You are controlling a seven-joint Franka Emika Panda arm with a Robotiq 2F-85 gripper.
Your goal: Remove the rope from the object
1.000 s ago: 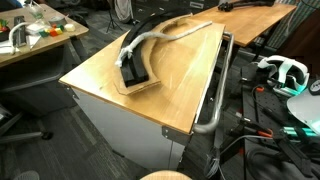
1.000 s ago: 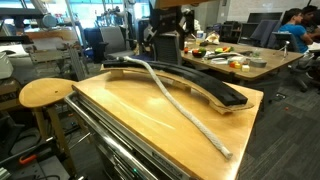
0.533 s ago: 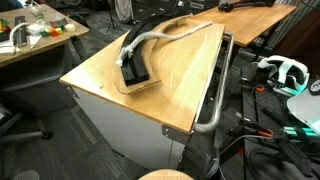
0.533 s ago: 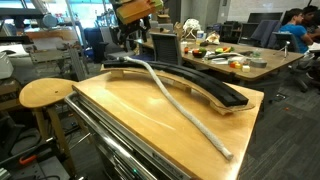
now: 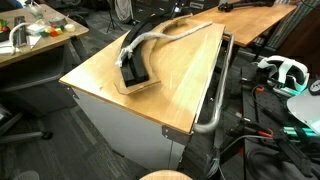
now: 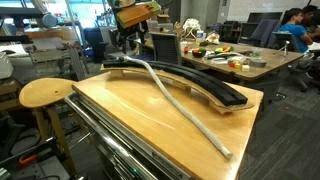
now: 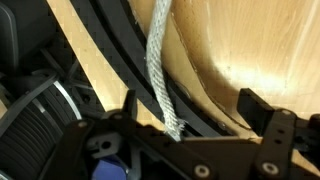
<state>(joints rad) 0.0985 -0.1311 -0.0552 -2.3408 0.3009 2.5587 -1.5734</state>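
My gripper should carry on moving down toward the black channel [image 7: 192, 110] until the fingers close across the rope, because the rope's frayed end [image 7: 171, 122] runs lengthwise between my open fingers.
The rope [image 6: 180, 105] is a pale grey-white cord lying across the tabletop; its far part rests on the object [image 6: 215, 92], a black curved channel on a thin plywood board. Both also show in an exterior view, the rope [image 5: 152, 37] and the object [image 5: 134, 68]. My gripper [image 6: 126, 44] hovers over the far end of the arc. In the wrist view my gripper [image 7: 190, 112] is open; the frayed end of the rope [image 7: 160, 70] lies between the fingers near the left one, over the black channel [image 7: 120, 60]. The jaws do not clamp it.
A grey metal bar [image 5: 214, 100] runs along one table edge. A round wooden stool [image 6: 45, 92] stands beside the table. A cluttered desk [image 6: 225, 58] is behind it. A white headset [image 5: 285, 72] and cables lie to the side.
The arm has swung sideways from behind the middle of the arc to its far end, over the rope's end. The rope and the object have not moved.
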